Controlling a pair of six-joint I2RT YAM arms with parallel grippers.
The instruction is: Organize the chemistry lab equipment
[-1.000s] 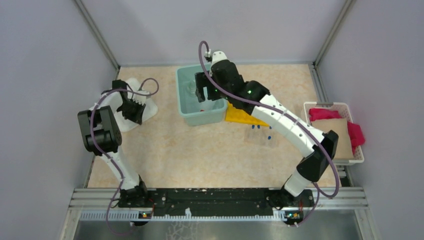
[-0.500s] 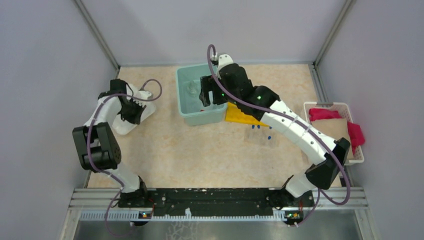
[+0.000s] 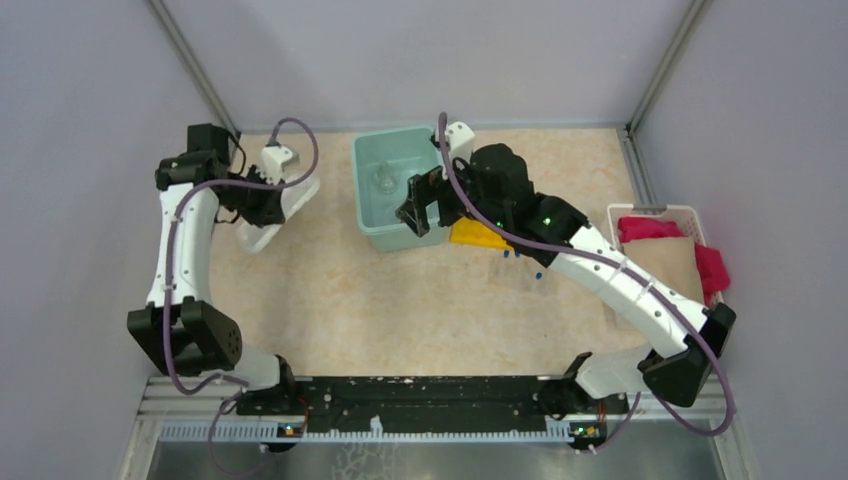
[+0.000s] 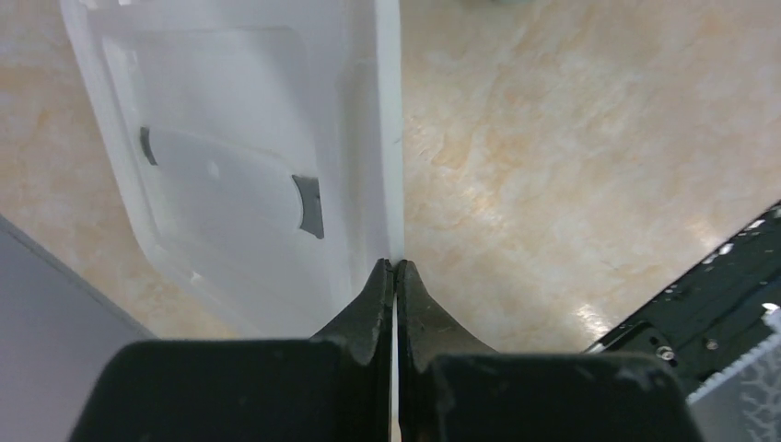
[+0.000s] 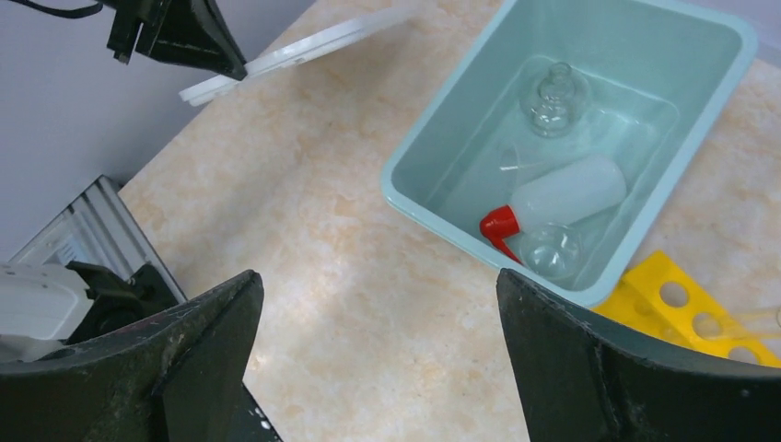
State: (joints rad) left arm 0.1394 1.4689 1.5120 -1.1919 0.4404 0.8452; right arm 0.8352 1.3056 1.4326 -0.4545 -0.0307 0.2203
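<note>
I should take the lid's free edge [image 3: 302, 200] with my right gripper before laying the lid over the teal bin, because my left gripper holds the lid at an angle by one edge [image 4: 393, 207].
My left gripper [image 3: 262, 207] is shut on the thin edge of a white translucent lid [image 3: 300, 192] at the back left; the left wrist view shows the fingertips [image 4: 394, 269] pinching the lid's rim [image 4: 387, 138]. My right gripper [image 3: 420, 205] is open and empty above the front edge of the teal bin [image 3: 372, 230]. In the right wrist view the bin [image 5: 433, 138] holds two clear glass flasks [image 5: 555, 87] [image 5: 550, 250] and the squeeze bottle [image 5: 566, 191] with its red nozzle [image 5: 500, 226]. The yellow rack [image 3: 480, 235] lies right of the bin. Blue-capped test tubes [image 3: 522, 268] lie in front of the rack.
A white basket [image 3: 700, 318] of pink and brown cloths stands at the right edge. Grey walls enclose the table on three sides. Bare tabletop [image 3: 400, 310] lies between the arms' bases and the bin.
My left arm has risen, lifting the lid up off the table. My right gripper has drawn back out of the bin toward its front right edge.
</note>
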